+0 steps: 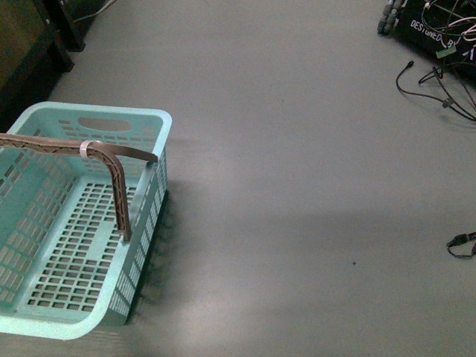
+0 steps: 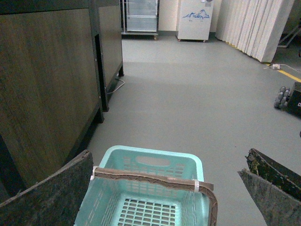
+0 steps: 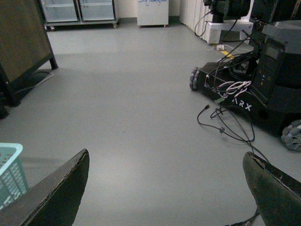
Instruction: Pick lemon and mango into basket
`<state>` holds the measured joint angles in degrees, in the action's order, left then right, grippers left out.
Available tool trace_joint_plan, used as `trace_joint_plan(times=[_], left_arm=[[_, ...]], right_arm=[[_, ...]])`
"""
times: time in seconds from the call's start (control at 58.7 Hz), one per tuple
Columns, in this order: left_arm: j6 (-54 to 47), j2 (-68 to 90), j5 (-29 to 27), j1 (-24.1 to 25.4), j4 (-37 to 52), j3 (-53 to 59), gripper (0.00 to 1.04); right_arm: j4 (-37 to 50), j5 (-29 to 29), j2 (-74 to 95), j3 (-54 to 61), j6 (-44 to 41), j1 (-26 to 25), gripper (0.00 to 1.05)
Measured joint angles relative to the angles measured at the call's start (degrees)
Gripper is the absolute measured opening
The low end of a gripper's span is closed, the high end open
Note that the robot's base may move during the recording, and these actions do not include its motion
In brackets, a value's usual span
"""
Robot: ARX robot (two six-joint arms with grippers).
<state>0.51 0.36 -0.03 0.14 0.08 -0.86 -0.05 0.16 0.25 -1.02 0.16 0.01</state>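
I expect the light teal basket (image 1: pixel 78 230) to hang upright under its handle when I lift, because the brown handle forks (image 1: pixel 93 148) to separate spots on the basket's rim.
The light teal basket (image 1: pixel 111 123) stands on the grey floor at the left of the front view, with nothing inside and its brown handle (image 1: pixel 119 190) swung across the top. In the left wrist view the basket (image 2: pixel 155 154) lies below my left gripper (image 2: pixel 171 188), which is open with nothing between its fingers. My right gripper (image 3: pixel 169 188) is open too, over bare floor, with a corner of the basket (image 3: pixel 11 150) at the edge of its view. The lemon and the mango are out of view. Neither arm shows in the front view.
Dark wooden cabinets (image 2: pixel 47 84) stand along the left of the basket. A black wheeled robot base (image 3: pixel 254 89) with loose cables (image 3: pixel 225 122) sits at the far right; the cables (image 1: pixel 439 82) trail on the floor. A small black cable end (image 1: pixel 461 244) lies at the right edge.
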Motion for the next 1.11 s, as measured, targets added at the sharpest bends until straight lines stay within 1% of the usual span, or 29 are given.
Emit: trace_joint_plan(times=[0.596,0.613,0.647,0.681,0.732,0.8,0.903,0.988,1.107], left_arm=[[0.0,0.0,0.0,0.0,0.0,0.0,0.98],[0.7,0.2,-0.1,0.0,-0.3,-0.1,0.98],[7.5,5.1,-1.5,-0.7,-10.4,-4.0,0.98],[16.9,11.0,-1.0,-0.9,-17.6,-7.1,0.98],[27.9,16.1,0.0,-0.5,-19.5,-8.0,0.98],[35.9,20.1,2.1,1.5,-16.5,-8.4,0.98],[42.6,27.5,4.4,5.4,-9.0,-9.2,0.98],[47.6,38.5,4.6,9.1,0.7,-9.7,0.98],[53.2,54.1,4.5,11.8,13.1,-11.6,0.98]], right_arm=[[0.0,0.0,0.0,0.0,0.0,0.0,0.96],[0.0,0.0,0.0,0.0,0.0,0.0,0.96],[0.0,0.0,0.0,0.0,0.0,0.0,0.96],[0.0,0.0,0.0,0.0,0.0,0.0,0.96],[0.0,0.0,0.0,0.0,0.0,0.0,0.96],[0.0,0.0,0.0,0.0,0.0,0.0,0.96],[0.0,0.0,0.0,0.0,0.0,0.0,0.96],[0.0,0.0,0.0,0.0,0.0,0.0,0.96],[0.0,0.0,0.0,0.0,0.0,0.0,0.96]])
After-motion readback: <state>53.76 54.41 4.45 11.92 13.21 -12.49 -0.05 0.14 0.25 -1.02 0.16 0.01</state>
